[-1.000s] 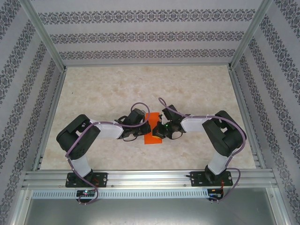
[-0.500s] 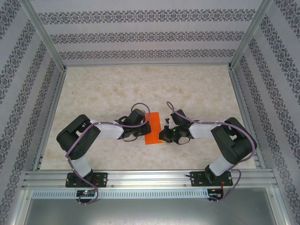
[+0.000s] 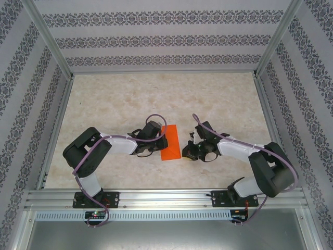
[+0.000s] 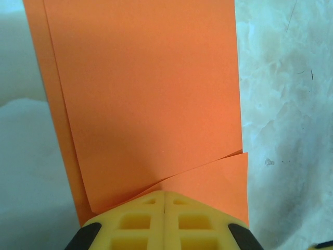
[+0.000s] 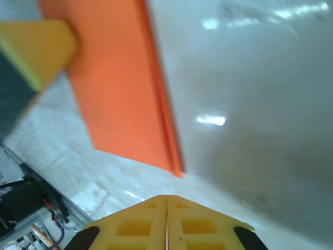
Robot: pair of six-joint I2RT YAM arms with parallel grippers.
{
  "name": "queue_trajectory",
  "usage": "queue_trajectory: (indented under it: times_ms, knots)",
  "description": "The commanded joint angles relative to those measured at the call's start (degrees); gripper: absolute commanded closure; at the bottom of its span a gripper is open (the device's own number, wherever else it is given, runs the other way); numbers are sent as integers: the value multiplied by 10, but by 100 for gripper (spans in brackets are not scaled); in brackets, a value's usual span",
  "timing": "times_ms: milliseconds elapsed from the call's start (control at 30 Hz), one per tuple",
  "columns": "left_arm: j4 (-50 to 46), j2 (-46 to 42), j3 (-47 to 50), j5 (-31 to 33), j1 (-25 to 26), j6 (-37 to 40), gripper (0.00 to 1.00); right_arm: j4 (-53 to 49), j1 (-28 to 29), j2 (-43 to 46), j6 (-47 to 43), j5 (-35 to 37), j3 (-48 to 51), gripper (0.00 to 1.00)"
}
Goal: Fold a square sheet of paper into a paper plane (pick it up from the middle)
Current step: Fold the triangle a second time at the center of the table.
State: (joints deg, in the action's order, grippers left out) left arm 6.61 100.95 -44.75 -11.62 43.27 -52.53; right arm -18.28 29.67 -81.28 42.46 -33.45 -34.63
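The flap's layers are apart along the paper strip's edge [image 5: 164, 117] beside my shut right gripper, so next I move that gripper left over the paper and press the flap's near end [image 5: 139, 143].
The square sheet of paper [image 3: 171, 142] lies on the table folded lengthwise into a narrow bright orange strip. In the left wrist view the paper [image 4: 151, 94] shows stacked layers and a slanted flap edge near my fingers. My left gripper [image 4: 165, 192] is shut, its yellow tips resting on the paper, in from the near edge; from above the left gripper [image 3: 161, 144] sits at the strip's left side. My right gripper [image 3: 188, 151] is shut with nothing between its fingers, a little to the right of the strip. In the right wrist view the right gripper [image 5: 166, 197] is just short of the paper's [image 5: 122, 88] corner.
The beige marbled table [image 3: 114, 99] is fenced by aluminium rails [image 3: 156, 197] and patterned walls. A yellow finger [image 5: 34, 49] of the left gripper shows beyond the paper in the right wrist view.
The right arm has drawn back to the right, off the paper, its elbow swinging outward. The left arm and the paper have stayed put.
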Motion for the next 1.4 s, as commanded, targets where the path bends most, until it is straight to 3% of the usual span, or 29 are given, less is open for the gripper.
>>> queue_trajectory:
  times_ms: [0, 367, 767, 1033, 1367]
  knots:
    - [-37, 24, 2, 20, 3, 14, 98, 14, 12, -6, 9, 14, -44, 91]
    - [-43, 22, 2, 23, 3, 15, 98, 74, 35, -142, 11, 0, -61, 92]
    - [-47, 23, -3, 25, 3, 22, 98, 44, 0, -56, -12, 1, 60, 92]
    - [-50, 22, -13, 13, 3, 30, 97, 18, -5, -5, -11, -7, -15, 89]
    - [-52, 14, -26, 6, 3, 27, 96, 80, -2, -136, -18, -58, -71, 90]
